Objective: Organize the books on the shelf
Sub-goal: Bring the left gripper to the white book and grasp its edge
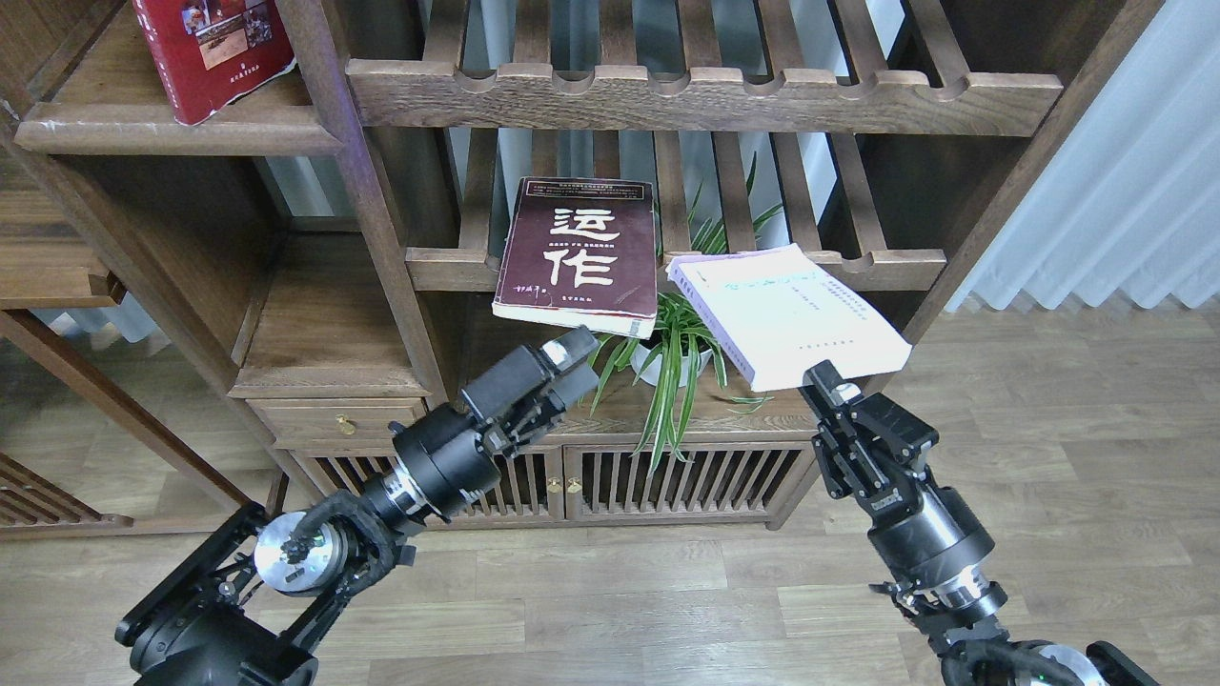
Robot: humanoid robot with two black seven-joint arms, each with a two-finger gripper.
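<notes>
The red book (215, 51) is leaning at a slant (164, 70) on the solid shelf. It should tip up straight when I push the thick white book in next to it.
The dark maroon book (581, 257) with white characters lies tilted on a slatted rack, overhanging its front rail. My left gripper (578, 358) is just below the book's front edge, fingers slightly apart and empty, not touching it. My right gripper (827, 379) is shut on the near edge of the thick white book (786, 314) and holds it flat in the air, right of the maroon book and in front of the rack. The red book (214, 52) with cover photos leans on the solid shelf (181, 129) at the upper left.
A potted spider plant (681, 357) stands on the cabinet top under both books. Two slatted racks with notched rails (705, 95) fill the middle. An upright post (367, 200) separates them from the left shelves. A curtain (1125, 171) hangs at the right.
</notes>
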